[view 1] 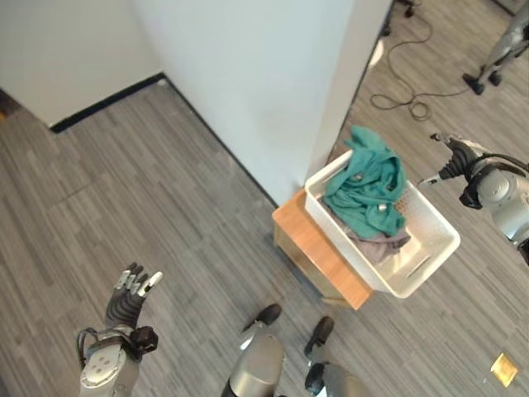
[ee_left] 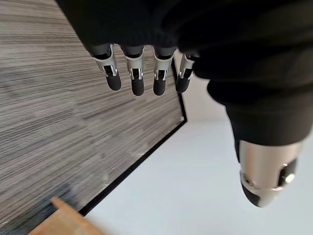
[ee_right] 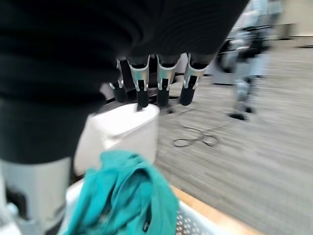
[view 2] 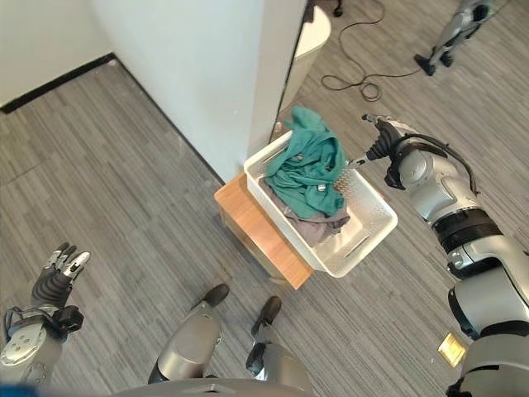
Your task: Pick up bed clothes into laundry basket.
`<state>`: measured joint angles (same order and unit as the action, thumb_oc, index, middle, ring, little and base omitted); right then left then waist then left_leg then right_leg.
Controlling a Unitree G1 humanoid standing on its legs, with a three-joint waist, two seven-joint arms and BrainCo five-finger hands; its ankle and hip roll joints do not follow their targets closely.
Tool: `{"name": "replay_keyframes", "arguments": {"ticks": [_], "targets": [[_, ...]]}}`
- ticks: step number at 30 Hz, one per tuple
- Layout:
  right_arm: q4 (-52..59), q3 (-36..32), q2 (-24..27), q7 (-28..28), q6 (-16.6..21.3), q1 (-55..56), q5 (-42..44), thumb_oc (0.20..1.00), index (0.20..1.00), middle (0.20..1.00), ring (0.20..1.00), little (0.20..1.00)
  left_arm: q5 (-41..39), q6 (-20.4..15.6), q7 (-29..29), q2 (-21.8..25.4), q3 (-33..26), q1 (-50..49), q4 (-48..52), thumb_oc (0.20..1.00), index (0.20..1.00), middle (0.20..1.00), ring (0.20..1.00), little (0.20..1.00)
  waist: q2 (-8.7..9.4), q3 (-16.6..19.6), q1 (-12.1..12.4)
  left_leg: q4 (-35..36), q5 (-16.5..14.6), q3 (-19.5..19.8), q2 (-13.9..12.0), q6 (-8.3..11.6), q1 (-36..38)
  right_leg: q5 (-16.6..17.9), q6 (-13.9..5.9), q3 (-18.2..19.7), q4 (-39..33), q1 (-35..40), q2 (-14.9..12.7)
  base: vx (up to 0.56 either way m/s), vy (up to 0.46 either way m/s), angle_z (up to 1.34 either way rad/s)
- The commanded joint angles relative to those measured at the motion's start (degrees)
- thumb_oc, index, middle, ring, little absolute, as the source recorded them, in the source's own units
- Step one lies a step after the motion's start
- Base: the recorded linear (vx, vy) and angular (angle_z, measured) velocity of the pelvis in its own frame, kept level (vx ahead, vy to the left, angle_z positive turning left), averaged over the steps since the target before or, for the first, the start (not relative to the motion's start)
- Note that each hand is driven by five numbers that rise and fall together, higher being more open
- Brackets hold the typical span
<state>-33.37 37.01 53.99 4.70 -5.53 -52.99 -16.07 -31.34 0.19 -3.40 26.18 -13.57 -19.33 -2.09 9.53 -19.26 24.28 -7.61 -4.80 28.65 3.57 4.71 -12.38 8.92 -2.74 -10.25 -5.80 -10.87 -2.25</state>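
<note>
Loose folds show, so the teal garment should rise into a peak when the robot lifts the garment's corner, while the rest stays heaped in the basket.
A white laundry basket sits on a low wooden stand beside a white wall. A teal garment is piled in it, draped over the far rim, with grey cloth under it. My right hand hovers open just past the basket's far right side, its fingers straight, to the right of the teal garment and holding nothing. My left hand is out over the bare floor at the lower left, fingers straight and empty.
A white wall and a white bin stand right behind the basket. A black cable loops on the wood floor beyond it. Another robot's leg stands at the far right. A small yellow square lies on the floor lower right.
</note>
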Motion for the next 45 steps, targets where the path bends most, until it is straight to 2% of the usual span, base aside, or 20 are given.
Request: {"name": "replay_keyframes", "arguments": {"ticks": [1,5,7,9,25,45], "targets": [[-4.22,9.12,5.31,0.16,0.48,-8.09,-12.48,1.0,1.0,1.0,1.0,1.0,-1.89,-3.18,-0.13,5.84,-0.2,0.14,3.06,1.0,1.0,1.0,1.0,1.0,-2.55,0.9,-0.03,11.31,9.49,-1.14,-0.31,-2.47,1.77,-6.72,-3.43,2.94,0.8,4.49,-1.06,-0.03,-0.009,0.14],[-7.01,13.32,2.85,0.71,0.66,-11.14,-17.36,1.0,1.0,1.0,1.0,1.0,-2.1,-3.52,-0.74,6.62,0.41,0.76,3.18,1.0,1.0,1.0,1.0,1.0,-2.63,-0.09,0.26,11.4,9.66,-1.25,-0.38,-2.42,1.07,-6.49,-3.48,2.75,0.8,3.7,-0.88,-0.02,0.003,0.04],[-7.71,14.07,2.14,0.94,0.62,-11.86,-17.88,1.0,1.0,1.0,1.0,1.0,-2.22,-3.72,-1.04,6.78,0.38,0.84,3.24,1.0,1.0,1.0,1.0,1.0,-2.66,-0.46,0.41,11.44,9.75,-1.41,-0.46,-2.39,0.85,-6.42,-3.51,2.83,0.8,3.42,-0.84,0.0,0.0,0.0],[-10.08,14.54,-0.62,-0.3,0.33,-13.16,-17.74,1.0,1.0,1.0,1.0,1.0,-2.51,-4.05,-2.11,6.51,1.82,2.08,2.89,1.0,1.0,1.0,1.0,1.0,-2.94,-1.51,0.94,11.53,10.17,-1.24,-0.37,-2.19,-0.11,-6.33,-3.53,2.43,0.8,2.54,-0.83,-0.02,0.006,-0.02],[-10.65,18.19,-4.88,-2.7,0.26,-18.44,-22.03,1.0,1.0,1.0,1.0,1.0,-2.75,-5.91,-4.44,5.53,5.19,6.03,3.08,1.0,1.0,1.0,1.0,1.0,-3.39,-4.03,1.47,11.38,10.89,-0.74,0.2,-1.69,-4.04,-6.09,-3.83,1.0,0.8,-0.42,-1.39,-0.01,0.008,0.04],[-13.66,22.29,-4.62,-4.42,0.31,-19.55,-28.82,1.0,1.0,1.0,1.0,1.0,-3.37,-8.14,-7.03,4.65,7.4,9.19,3.0,1.0,1.0,1.0,1.0,1.0,-4.21,-7.58,1.35,11.31,11.8,-1.15,0.34,-1.28,-9.06,-5.13,-4.37,1.26,0.8,-4.83,-1.84,0.0,0.002,0.0]]}}
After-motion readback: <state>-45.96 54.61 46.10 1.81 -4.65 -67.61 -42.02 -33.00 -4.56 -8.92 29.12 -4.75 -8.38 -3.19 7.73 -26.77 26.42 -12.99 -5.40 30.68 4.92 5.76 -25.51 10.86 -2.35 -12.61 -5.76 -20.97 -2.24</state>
